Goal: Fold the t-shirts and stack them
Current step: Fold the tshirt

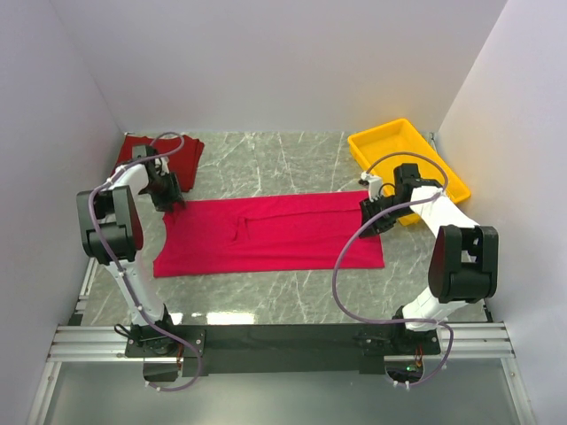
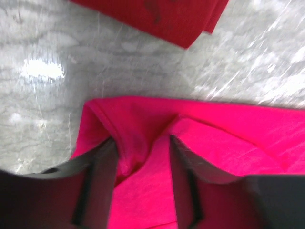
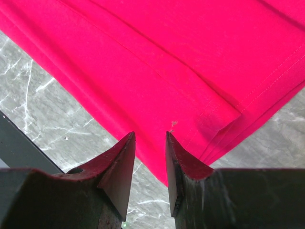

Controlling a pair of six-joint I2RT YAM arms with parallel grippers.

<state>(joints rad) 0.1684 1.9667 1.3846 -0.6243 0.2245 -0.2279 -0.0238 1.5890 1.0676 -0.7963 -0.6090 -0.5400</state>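
Note:
The crimson t-shirt's corner is past the fingers of my left gripper, so next I open them, go toward that corner and pinch the raised fold close to its end.
The bright crimson t-shirt lies flat across the middle of the table as a long band folded lengthwise. My left gripper is down on its back-left corner. In the left wrist view its jaws stand apart, with a raised ridge of crimson cloth between them, close to the left finger. My right gripper hovers at the shirt's right end. In the right wrist view the jaws are narrowly apart and empty above the layered corner. The darker maroon t-shirt lies neatly folded at the back left.
A yellow plastic tray stands at the back right, just behind my right arm. White walls close in the left, back and right sides. Grey marble table shows between the two shirts and in front of the crimson one.

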